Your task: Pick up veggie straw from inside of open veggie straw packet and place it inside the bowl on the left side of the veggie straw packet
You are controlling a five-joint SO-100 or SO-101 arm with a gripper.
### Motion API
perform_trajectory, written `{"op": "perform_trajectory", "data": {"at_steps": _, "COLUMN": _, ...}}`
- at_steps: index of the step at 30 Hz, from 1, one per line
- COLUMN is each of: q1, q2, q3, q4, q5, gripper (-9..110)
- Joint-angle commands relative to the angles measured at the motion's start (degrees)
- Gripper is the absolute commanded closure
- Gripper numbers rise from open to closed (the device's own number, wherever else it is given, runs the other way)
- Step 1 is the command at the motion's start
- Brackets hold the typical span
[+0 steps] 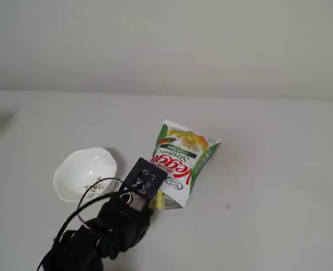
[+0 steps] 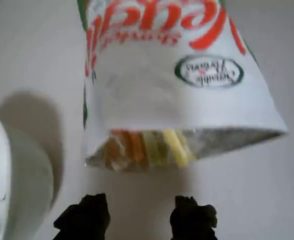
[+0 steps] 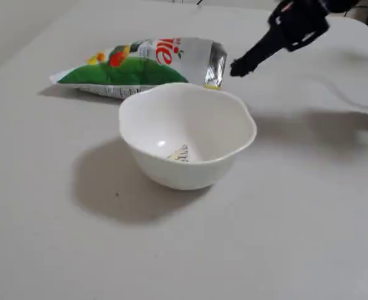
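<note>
The yellow veggie straw [image 1: 159,199] can be seen at the packet's opening [image 1: 167,202]. So the straw will come loose and the packet will stay lying there when I pull.
The veggie straw packet [image 1: 180,158] lies flat on the white table, its open mouth [image 2: 186,145] facing my gripper. Several orange and yellow straws show inside the mouth, a pale-yellow veggie straw [image 2: 175,147] among them on the right. My gripper [image 2: 139,217] is open just short of the mouth, with nothing between its black fingertips [image 2: 191,216]. The gripper [image 3: 238,67] hovers at the packet's silver opening [image 3: 213,62] in a fixed view. The white bowl [image 1: 82,168] sits left of the packet, empty except for a small dark motif [image 3: 179,154] on its inner wall.
The black arm [image 1: 98,234] reaches in from the bottom left in a fixed view, with cables looping beside it. The bowl [image 2: 14,185] sits close to the gripper's left side in the wrist view. Bare white table surrounds the packet and bowl.
</note>
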Motion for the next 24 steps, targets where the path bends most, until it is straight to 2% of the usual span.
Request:
{"op": "perform_trajectory", "data": {"at_steps": 1, "q1": 1.67, "q2": -9.93, "q3": -7.21, "q4": -6.06, "q5": -0.97, "gripper": 84}}
{"op": "perform_trajectory", "data": {"at_steps": 9, "q1": 3.87, "q2": -23.20, "q3": -15.12, "q4": -9.93, "q5": -2.37, "gripper": 84}}
{"op": "perform_trajectory", "data": {"at_steps": 24, "q1": 5.36, "q2": -34.28, "q3": -21.88, "q4": -12.74, "q5": -2.81, "gripper": 87}}
